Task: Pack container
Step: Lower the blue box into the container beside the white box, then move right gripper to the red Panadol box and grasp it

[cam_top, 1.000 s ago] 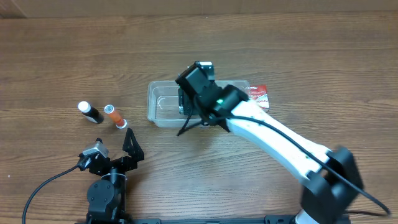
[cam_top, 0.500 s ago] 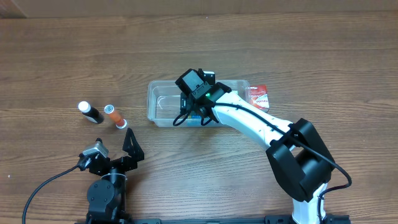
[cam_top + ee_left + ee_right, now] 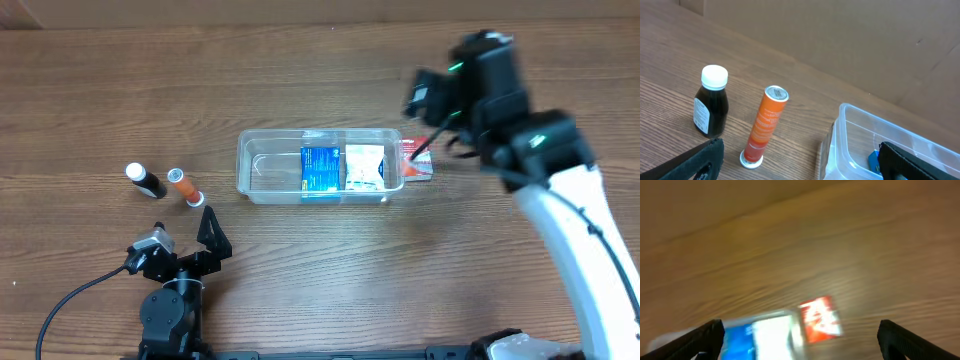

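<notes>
Next, I lower my right gripper, pick up the red box [image 3: 418, 160] and put it in the gap [image 3: 274, 168] next to the blue box, because the red box is outside the container's end.
The clear container [image 3: 265, 165] lies mid-table. Inside it lie a blue box [image 3: 320, 168] and a white box [image 3: 365, 167], side by side. A red box [image 3: 418, 162] lies on the table against the container's right end. My right gripper [image 3: 425, 108] is raised above that end, open and empty. Its blurred wrist view [image 3: 800, 347] looks down on the blue box [image 3: 737, 337], white box [image 3: 772, 332] and red box [image 3: 820, 317]. My left gripper [image 3: 205, 235] rests open and empty at the front left. Its wrist view [image 3: 800, 172] shows the container's corner [image 3: 855, 135].
A dark bottle with a white cap [image 3: 146, 180] and an orange tube [image 3: 185, 187] stand upright left of the container. Both also show in the left wrist view, the bottle [image 3: 711, 102] and the tube [image 3: 765, 125]. A black cable [image 3: 80, 295] runs from the left arm's wrist camera.
My right gripper has lifted out of the container's middle and swung up to the right. The blue box now lies uncovered in the container. The left arm has not moved.
</notes>
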